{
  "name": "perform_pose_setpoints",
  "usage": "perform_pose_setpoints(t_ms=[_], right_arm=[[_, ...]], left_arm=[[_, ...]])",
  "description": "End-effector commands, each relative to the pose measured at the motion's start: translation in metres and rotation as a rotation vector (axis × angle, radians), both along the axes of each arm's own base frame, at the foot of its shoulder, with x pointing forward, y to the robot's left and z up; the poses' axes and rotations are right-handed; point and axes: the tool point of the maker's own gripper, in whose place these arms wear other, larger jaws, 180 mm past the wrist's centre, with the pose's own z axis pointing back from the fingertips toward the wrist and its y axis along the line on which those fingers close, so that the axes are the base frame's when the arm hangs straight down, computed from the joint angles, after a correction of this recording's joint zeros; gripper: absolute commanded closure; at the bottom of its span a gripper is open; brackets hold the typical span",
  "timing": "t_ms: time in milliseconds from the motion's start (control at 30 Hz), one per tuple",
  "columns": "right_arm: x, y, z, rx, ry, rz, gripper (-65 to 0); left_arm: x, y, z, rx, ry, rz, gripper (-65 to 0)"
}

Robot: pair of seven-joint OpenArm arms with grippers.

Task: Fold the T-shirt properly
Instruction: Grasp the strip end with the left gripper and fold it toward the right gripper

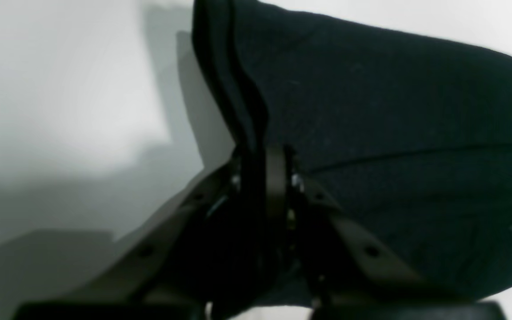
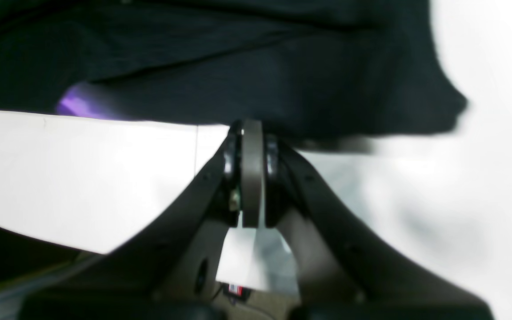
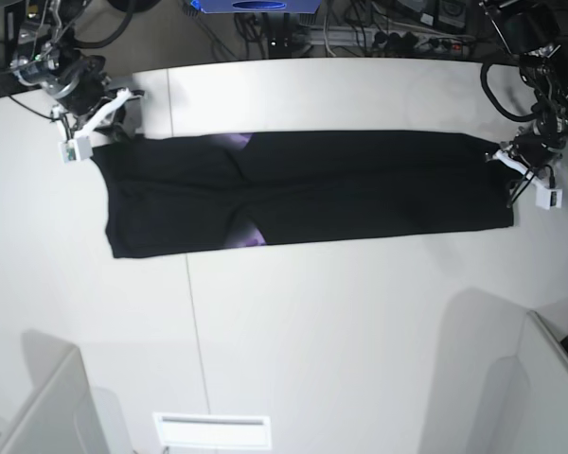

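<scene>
The black T-shirt lies straight and pulled out to its end (image 3: 500, 210). Next, my left gripper brings that end back over the T-shirt's middle (image 3: 308, 189).
The black T-shirt (image 3: 360, 184) lies folded into a long strip across the white table (image 3: 312, 322). Bits of purple print (image 3: 235, 142) show at its folds. My left gripper (image 3: 513, 165) sits at the strip's right end in the base view. In the left wrist view its jaws (image 1: 262, 153) are shut on a doubled edge of the black cloth (image 1: 394, 133). My right gripper (image 3: 99, 134) is at the strip's far left corner. In the right wrist view its fingertips (image 2: 251, 129) are pressed together at the hem of the shirt (image 2: 238, 66), beside a purple patch (image 2: 78, 104).
Cables and equipment (image 3: 360, 33) crowd the table's back edge. Grey panels stand at the front left (image 3: 38, 407) and front right (image 3: 549, 378). A white slotted plate (image 3: 211, 430) lies near the front edge.
</scene>
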Motion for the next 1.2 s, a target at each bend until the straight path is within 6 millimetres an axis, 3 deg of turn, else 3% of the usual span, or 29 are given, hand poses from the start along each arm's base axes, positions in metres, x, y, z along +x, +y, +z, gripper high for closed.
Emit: perform_pose_setpoints(t_ms=[0, 133, 267, 500, 600, 1033, 1167], right_arm=[[0.006, 0.001, 0.010, 0.005, -0.041, 0.007, 0.0], [0.008, 0.001, 0.011, 0.009, -0.046, 0.006, 0.0], [0.009, 0.002, 0.012, 0.012, -0.049, 0.005, 0.0], [0.008, 0.001, 0.012, 0.011, -0.048, 0.003, 0.0], [0.008, 0.001, 0.011, 0.011, -0.047, 0.003, 0.0], [0.006, 0.001, 0.011, 0.011, -0.044, 0.003, 0.0], [0.006, 0.001, 0.011, 0.011, -0.044, 0.003, 0.0]], left_arm=[[0.010, 0.020, 0.024, 0.049, -0.058, 0.021, 0.0], [0.014, 0.033, 0.052, 0.111, -0.116, 0.024, 0.0], [0.009, 0.022, 0.072, 0.174, -0.149, -0.031, 0.0], [-0.002, -0.028, 0.089, 0.185, -0.215, -0.100, 0.0], [-0.002, -0.058, 0.091, 0.175, -0.225, -0.168, 0.0], [0.012, -0.165, 0.074, 0.013, -0.210, -0.282, 0.0], [0.014, -0.184, 0.068, -0.037, -0.198, -0.264, 0.0]])
